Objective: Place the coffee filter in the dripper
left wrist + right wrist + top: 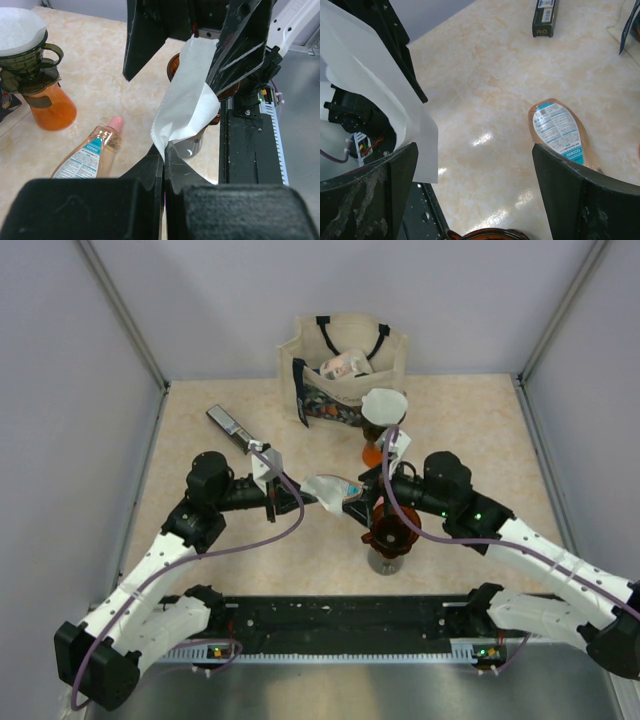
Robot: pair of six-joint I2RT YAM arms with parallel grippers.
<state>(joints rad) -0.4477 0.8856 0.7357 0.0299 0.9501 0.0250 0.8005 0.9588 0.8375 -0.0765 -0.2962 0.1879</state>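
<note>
My right gripper should back away and center the filter's free edge point(431, 169) before it pinches the edge, because the filter point(417, 131) lies against one finger of the open gripper, off the gap.
My left gripper point(306, 498) is shut on the lower edge of a white paper coffee filter point(318, 483). In the left wrist view the filter point(186, 100) stands up from my fingertips point(164, 148). My right gripper point(354, 503) is open, one finger beside the filter's far end without pinching it. In the right wrist view the filter point(375, 90) hangs by the left finger. The empty amber dripper point(390, 530) sits on a glass server just below the right gripper. Its rim shows in the right wrist view point(485, 234).
A second dripper with a filter in it point(383, 405) sits on an orange carafe point(50, 112). A clear bottle with a teal label point(92, 150) lies on the table under the grippers. A cloth bag point(345, 365) stands at the back and a dark box point(228, 425) lies at the left.
</note>
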